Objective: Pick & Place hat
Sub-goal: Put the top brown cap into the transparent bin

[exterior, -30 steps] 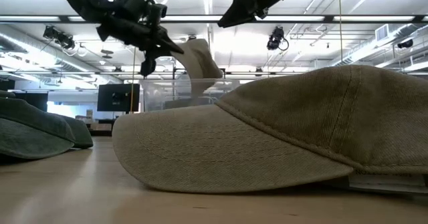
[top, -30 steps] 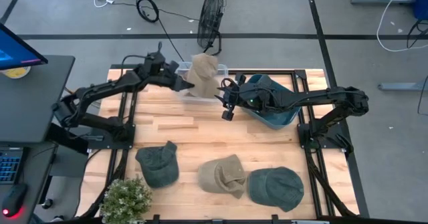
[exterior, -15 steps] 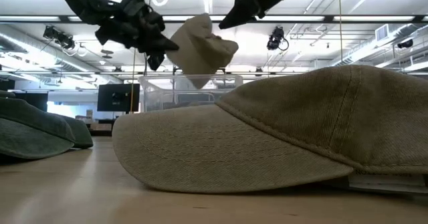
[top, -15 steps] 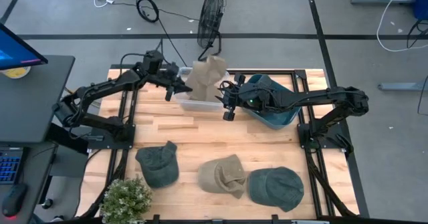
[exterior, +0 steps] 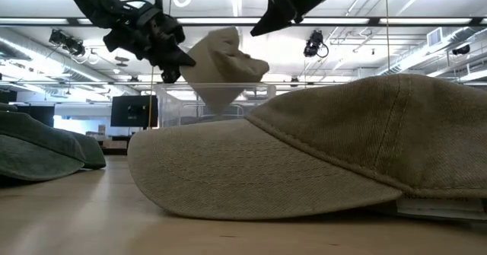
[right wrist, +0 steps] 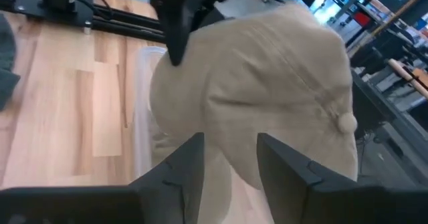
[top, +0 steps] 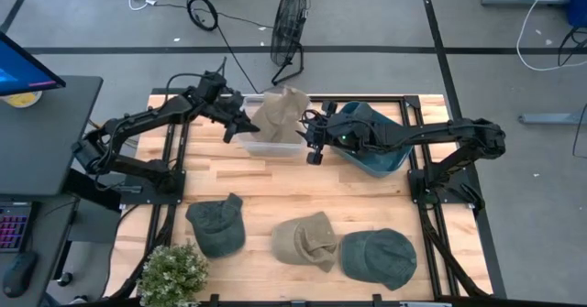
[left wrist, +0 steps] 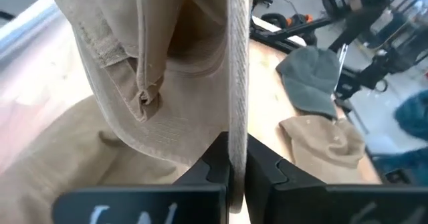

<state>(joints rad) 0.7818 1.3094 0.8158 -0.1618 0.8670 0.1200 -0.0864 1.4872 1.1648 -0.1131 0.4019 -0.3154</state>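
Next, I open my left gripper and press the hat down inside [top: 273, 139], because the tan hat hangs by its edge with its top above the clear bin's rim.
A tan hat [top: 280, 113] hangs over a clear plastic bin [top: 260, 145] at the table's far edge; in the low view the tan hat [exterior: 222, 63] dips below the bin's rim [exterior: 171, 90]. My left gripper [top: 236, 126] is shut on it from the left side. My right gripper [top: 312, 148] is open, just right of the hat, touching nothing; its wrist view shows the hat's crown [right wrist: 267, 97] in front of the open fingers [right wrist: 231, 164]. Three more hats lie on the table's near part: dark green [top: 217, 224], tan [top: 307, 240], green [top: 378, 257]. My left gripper [left wrist: 235, 174] pinches the tan hat's brim edge [left wrist: 237, 110] between its two fingers; the brim stands edge-on in the gap. The fingers come about level from the table's left. The hat is lifted clear and hangs beside the fingers, its lower part inside the clear bin.
A blue bin [top: 371, 156] sits under my right arm, right of the clear bin. A potted plant [top: 172, 275] stands at the near left corner. A fan [top: 292, 18] stands on the floor beyond the far edge. Bare wood lies mid-table [top: 275, 183].
My left gripper has drawn back toward the table's left, still shut on the tan hat. The hat has turned about in the hold and sunk, its lower part now dipping into the clear bin. My right gripper has stayed about where it was.
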